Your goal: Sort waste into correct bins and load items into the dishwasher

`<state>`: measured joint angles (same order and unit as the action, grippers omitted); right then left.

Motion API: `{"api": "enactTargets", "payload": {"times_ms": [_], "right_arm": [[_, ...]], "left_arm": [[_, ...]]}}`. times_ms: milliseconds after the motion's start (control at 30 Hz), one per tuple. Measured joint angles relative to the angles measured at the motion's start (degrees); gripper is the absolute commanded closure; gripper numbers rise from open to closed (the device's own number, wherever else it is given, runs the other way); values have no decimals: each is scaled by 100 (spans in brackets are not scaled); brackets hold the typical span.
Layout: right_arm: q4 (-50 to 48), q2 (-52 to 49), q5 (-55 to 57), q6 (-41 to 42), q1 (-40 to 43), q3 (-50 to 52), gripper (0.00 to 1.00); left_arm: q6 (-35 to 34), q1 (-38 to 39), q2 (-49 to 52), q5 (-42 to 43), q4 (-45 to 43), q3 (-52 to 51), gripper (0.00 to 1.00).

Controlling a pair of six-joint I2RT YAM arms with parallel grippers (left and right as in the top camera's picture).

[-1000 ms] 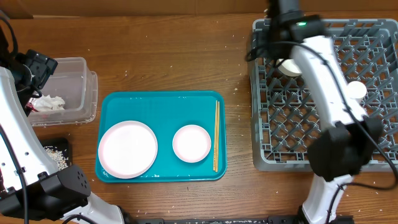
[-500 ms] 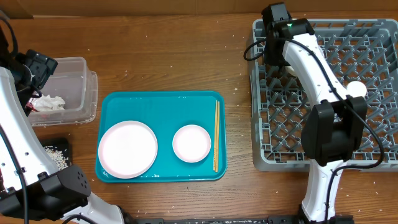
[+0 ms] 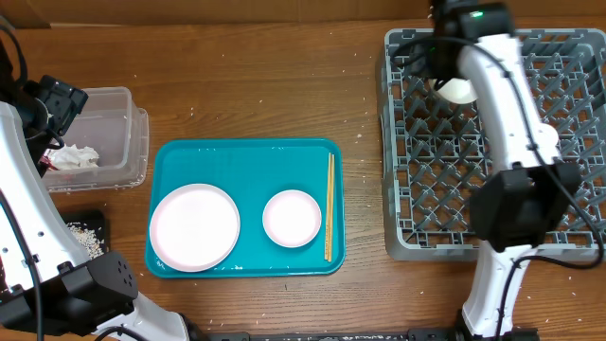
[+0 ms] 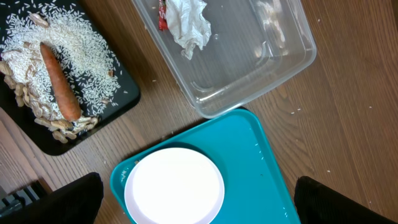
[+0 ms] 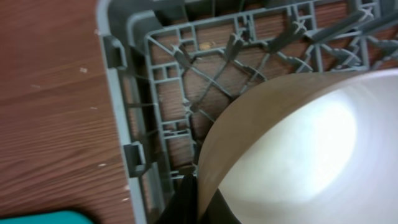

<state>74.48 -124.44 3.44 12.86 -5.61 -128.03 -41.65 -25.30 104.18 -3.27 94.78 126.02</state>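
Next, my right gripper turns around and tips the bowl upside down before it puts the bowl between the dish rack's pegs [image 3: 464,121], because the bowl's opening [image 3: 456,90] is facing up over the grey dish rack.
My right gripper [image 3: 443,68] is at the far left corner of the grey dish rack [image 3: 568,237], shut on the rim of a white bowl [image 5: 298,143]. The wrist view shows the dark fingers [image 5: 186,202] pinching the white bowl's wall, and from overhead the held bowl shows white. My left gripper [image 3: 57,99] hangs open near the clear bin [image 3: 118,118], holding nothing. A large white plate [image 3: 194,226], a small white bowl [image 3: 292,218] and chopsticks [image 3: 329,206] lie on the teal tray [image 3: 180,156].
The clear bin [image 4: 273,68] holds a crumpled tissue [image 4: 189,25]. A black tray [image 4: 118,102] at the left edge carries rice, peanuts and a carrot [image 4: 59,81]. Another white item [image 3: 543,137] sits in the rack beside the right arm.
The right gripper has closed on the white bowl's rim and the arm has swung a little to the right over the rack. The left arm has not moved.
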Motion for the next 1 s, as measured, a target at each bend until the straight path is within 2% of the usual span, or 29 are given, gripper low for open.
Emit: {"api": "enactTargets", "payload": {"times_ms": [300,500,733,1000], "right_arm": [[-437,61,-4271,-1027,2033,256,96],[-588,-2,-6616,-1812,2559,1001,96],[-1010,-59,-7674,-2175,2302,1628,96],[-1346,-254,-7560,-1906,2437,1775,96]], "left_arm": [[0,9,0,0,0,0,0],[0,11,0,0,0,0,0],[0,20,0,0,0,0,0],[0,20,0,0,-2,0,0]]}}
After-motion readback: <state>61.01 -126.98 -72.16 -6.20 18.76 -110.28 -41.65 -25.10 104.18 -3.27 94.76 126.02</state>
